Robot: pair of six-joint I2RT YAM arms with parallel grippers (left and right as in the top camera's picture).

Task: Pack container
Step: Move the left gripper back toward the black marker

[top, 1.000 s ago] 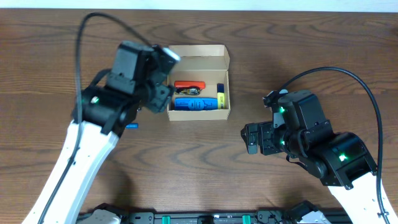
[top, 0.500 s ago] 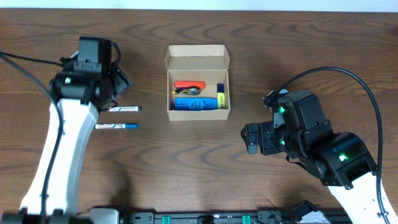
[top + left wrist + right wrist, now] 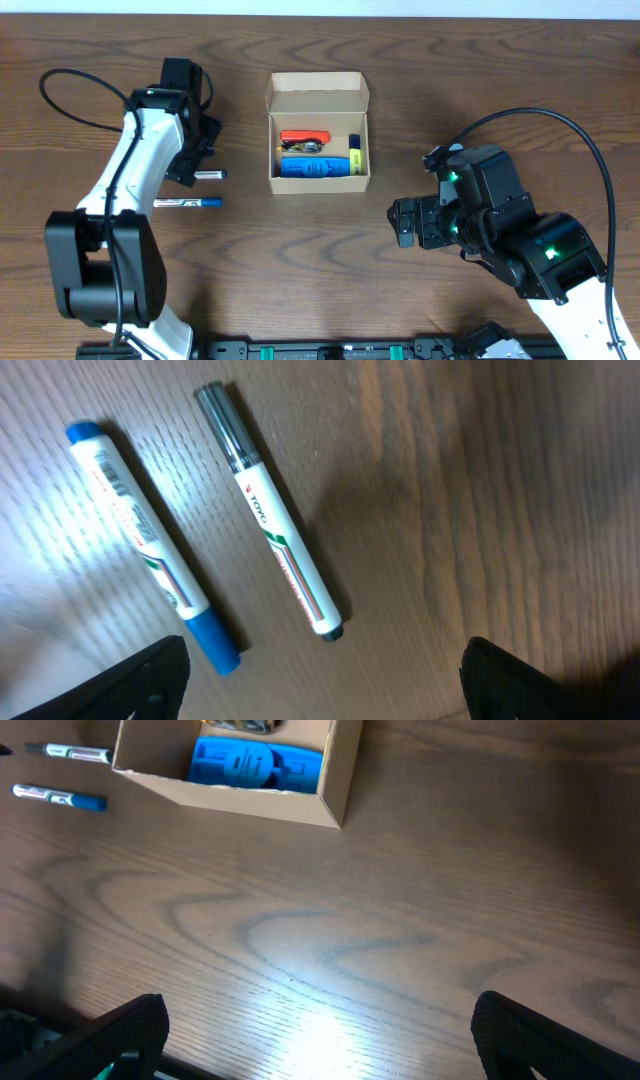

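I should keep lowering until my left gripper's open fingers close across the marker's white body (image 3: 290, 555), since the grey-capped marker (image 3: 252, 478) lies lengthwise between them.
The tan cardboard container (image 3: 318, 97) stands open at the back middle, flap lid up. It holds a red item (image 3: 305, 137), a blue item (image 3: 318, 166) and a yellow item (image 3: 354, 155). Two markers lie left of it: a grey-capped one (image 3: 270, 540) and a blue-capped one (image 3: 150, 550). My left gripper (image 3: 195, 165) is open and empty, hovering over the grey-capped marker (image 3: 210, 175), with the blue-capped one (image 3: 187, 203) just in front. My right gripper (image 3: 410, 222) is open and empty above bare table, right of the container (image 3: 300, 808).
The right wrist view shows both markers (image 3: 68, 753) at its far left and the blue item (image 3: 255, 765) in the box. The table is dark wood (image 3: 320, 260). The right arm's body (image 3: 520, 240) fills the front right.
My left arm has swung from over the container's left edge out to the left and come down over the two markers. The right arm has not moved.
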